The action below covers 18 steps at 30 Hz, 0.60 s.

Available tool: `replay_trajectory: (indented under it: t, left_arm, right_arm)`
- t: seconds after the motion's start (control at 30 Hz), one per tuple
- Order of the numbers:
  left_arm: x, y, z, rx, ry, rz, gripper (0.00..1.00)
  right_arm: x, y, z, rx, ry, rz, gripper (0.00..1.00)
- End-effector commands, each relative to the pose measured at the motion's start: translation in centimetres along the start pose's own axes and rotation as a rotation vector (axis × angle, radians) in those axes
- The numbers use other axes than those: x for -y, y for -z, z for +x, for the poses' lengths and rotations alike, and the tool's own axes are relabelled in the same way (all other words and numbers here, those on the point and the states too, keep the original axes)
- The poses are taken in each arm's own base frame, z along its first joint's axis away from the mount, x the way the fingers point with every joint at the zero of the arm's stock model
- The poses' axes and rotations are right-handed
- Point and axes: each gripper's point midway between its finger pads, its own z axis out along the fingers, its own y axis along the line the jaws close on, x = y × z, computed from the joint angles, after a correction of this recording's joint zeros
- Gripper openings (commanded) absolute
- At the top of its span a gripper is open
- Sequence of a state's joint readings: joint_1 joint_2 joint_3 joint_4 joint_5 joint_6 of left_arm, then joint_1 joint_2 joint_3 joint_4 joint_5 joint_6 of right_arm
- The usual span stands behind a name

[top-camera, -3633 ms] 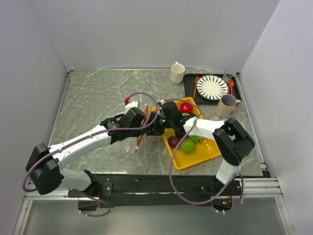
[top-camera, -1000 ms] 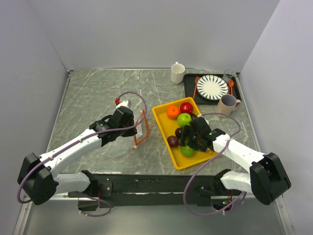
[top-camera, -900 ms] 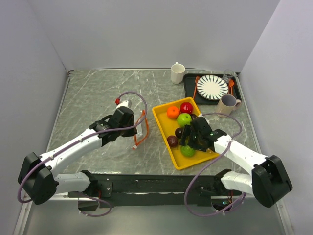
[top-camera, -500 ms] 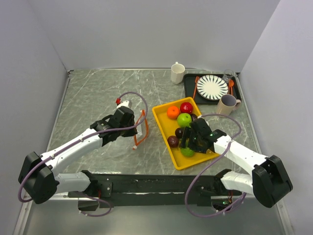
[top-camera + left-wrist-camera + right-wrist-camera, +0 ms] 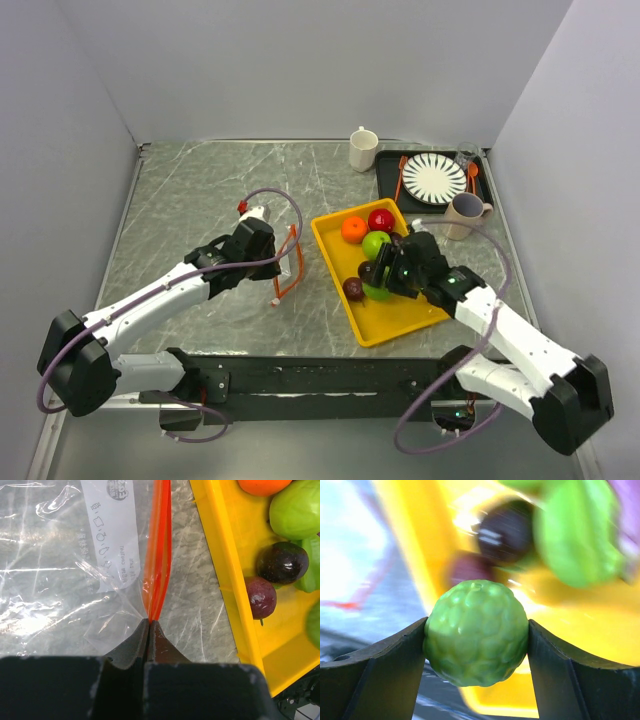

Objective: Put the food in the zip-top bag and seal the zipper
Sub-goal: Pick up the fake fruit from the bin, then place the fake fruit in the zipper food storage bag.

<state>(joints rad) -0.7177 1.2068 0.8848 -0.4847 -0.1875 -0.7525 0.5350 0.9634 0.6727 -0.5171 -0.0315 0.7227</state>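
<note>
The robot's left gripper is holding the orange-red zipper (image 5: 299,262) open toward the tray, so the right gripper goes on carrying the bumpy green fruit until the fruit goes into the bag (image 5: 286,268).
My left gripper (image 5: 277,257) is shut on the orange-red zipper (image 5: 157,555) of the clear zip-top bag (image 5: 50,580), which lies on the table left of the yellow tray (image 5: 400,322); its jaws (image 5: 149,622) pinch the strip near its middle. My right gripper (image 5: 383,284) is shut on a bumpy green fruit (image 5: 476,632), held above the tray's left side (image 5: 377,291). In the tray lie an orange fruit (image 5: 352,229), a red one (image 5: 380,219), a green one (image 5: 377,243) and two dark purple ones (image 5: 352,288) (image 5: 368,270).
A white mug (image 5: 363,149) stands at the back. A black tray (image 5: 392,188) at the back right holds a striped plate (image 5: 433,178) and an orange spoon (image 5: 472,177). A beige mug (image 5: 463,215) stands just in front of it.
My right gripper has lifted the green fruit off the tray's near part and moved it back and left over the tray. My left gripper still pinches the zipper in the same place.
</note>
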Motion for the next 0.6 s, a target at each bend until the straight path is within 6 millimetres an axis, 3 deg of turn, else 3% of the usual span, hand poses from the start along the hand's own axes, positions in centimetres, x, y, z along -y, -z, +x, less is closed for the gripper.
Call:
replay_trajectory:
  t: [0.0, 0.13, 0.17, 0.2, 0.33, 0.37, 0.43, 0.47, 0.53, 0.57]
  left_arm:
    - [0.7, 1.1, -0.9, 0.032, -0.011, 0.031, 0.01]
    - [1.4, 1.7, -1.4, 0.043, 0.002, 0.063, 0.01]
    - [1.6, 1.8, -1.4, 0.046, 0.009, 0.072, 0.01]
    - [2.0, 2.0, -1.5, 0.046, 0.015, 0.097, 0.01]
    - [3.6, 2.7, -1.9, 0.051, 0.035, 0.177, 0.01]
    - [3.9, 2.9, -1.9, 0.05, 0.036, 0.188, 0.01]
    - [4.3, 3.1, -1.8, 0.048, 0.04, 0.198, 0.01]
    - [4.5, 3.2, -1.9, 0.05, 0.042, 0.204, 0.01]
    - [4.9, 3.7, -1.9, 0.053, 0.043, 0.222, 0.01]
    - [5.2, 3.9, -2.0, 0.06, 0.044, 0.23, 0.01]
  right_arm:
    - [-7.6, 2.9, -3.4, 0.083, 0.013, -0.308, 0.24]
    - [-12.9, 2.9, -4.0, 0.057, 0.025, -0.502, 0.24]
    - [-13.4, 1.6, -3.6, 0.024, 0.025, -0.487, 0.24]
    - [-15.3, 2.0, -3.8, 0.029, 0.052, -0.533, 0.24]
    - [-18.7, 0.2, -3.1, -0.016, 0.044, -0.619, 0.24]
    - [-19.0, -1.1, -2.2, -0.06, 0.031, -0.614, 0.24]
    - [-20.6, -1.5, -2.0, -0.068, 0.045, -0.641, 0.24]
    - [-20.4, -3.0, -1.6, -0.084, 0.039, -0.608, 0.24]
    - [-21.7, -3.6, -1.3, -0.101, 0.057, -0.621, 0.25]
    - [-21.3, -5.0, -0.7, -0.123, 0.058, -0.59, 0.25]
